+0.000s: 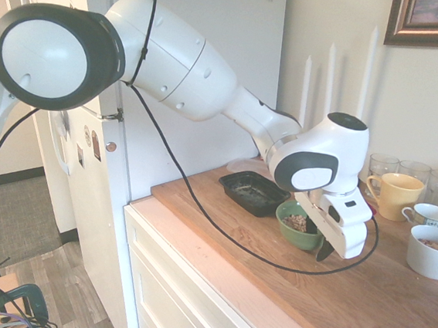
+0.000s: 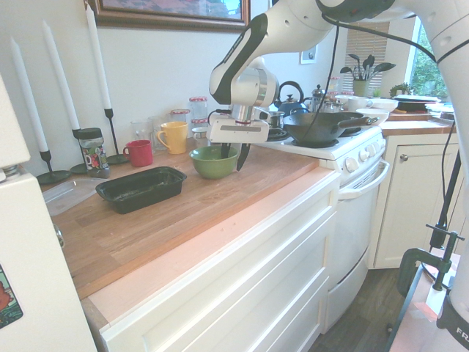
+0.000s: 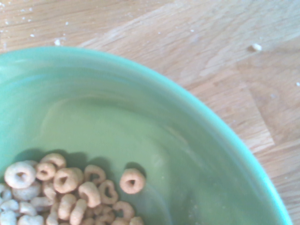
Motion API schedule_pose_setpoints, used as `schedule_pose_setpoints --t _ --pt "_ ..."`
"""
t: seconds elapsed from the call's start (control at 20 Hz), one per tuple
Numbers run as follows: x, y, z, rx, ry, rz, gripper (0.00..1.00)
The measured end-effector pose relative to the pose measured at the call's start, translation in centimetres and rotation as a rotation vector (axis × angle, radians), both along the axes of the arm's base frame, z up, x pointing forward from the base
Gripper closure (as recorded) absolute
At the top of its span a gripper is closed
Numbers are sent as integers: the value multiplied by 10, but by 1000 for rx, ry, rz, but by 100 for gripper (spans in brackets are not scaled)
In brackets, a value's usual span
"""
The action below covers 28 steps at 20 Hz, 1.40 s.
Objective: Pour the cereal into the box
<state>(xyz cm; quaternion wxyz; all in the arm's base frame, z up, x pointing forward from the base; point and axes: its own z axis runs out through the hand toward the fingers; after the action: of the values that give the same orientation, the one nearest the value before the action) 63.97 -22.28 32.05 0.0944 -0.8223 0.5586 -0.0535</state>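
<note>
The cereal [image 3: 70, 199] will tumble out freely when I pour and leave the green bowl empty, because a stray ring [image 3: 132, 181] sits apart from the loose heap.
The cereal [image 1: 297, 222] lies as a small heap of tan rings [image 3: 70, 187] in the bottom of a green bowl [image 1: 286, 212] on the wooden counter. My gripper [image 1: 320, 245] points down at the bowl's rim on the side away from the box. Its fingers stand open astride the rim, one dark finger [image 2: 242, 156] outside the bowl [image 2: 212, 164] and the other inside. The box [image 1: 251, 192], a shallow black tray [image 2: 141, 188], sits beside the bowl toward the fridge end of the counter, and I see nothing in it.
A yellow mug [image 1: 394, 195], two white mugs [image 1: 432, 250] and glasses stand behind the bowl. A red mug [image 2: 139, 152], candlesticks [image 2: 110, 110] and a clear container [image 2: 69, 194] line the wall. A stove with a black pan [image 2: 322, 126] adjoins the counter.
</note>
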Motion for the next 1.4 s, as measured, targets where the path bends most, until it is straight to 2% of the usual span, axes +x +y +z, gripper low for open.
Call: schedule_pose_setpoints --t 0.6,1.1,1.4 --pt "-1 2 17 3 -16 11 100" --pt "-14 14 84 14 -15 94 100" --pt "-12 52 141 -85 -2 180 100"
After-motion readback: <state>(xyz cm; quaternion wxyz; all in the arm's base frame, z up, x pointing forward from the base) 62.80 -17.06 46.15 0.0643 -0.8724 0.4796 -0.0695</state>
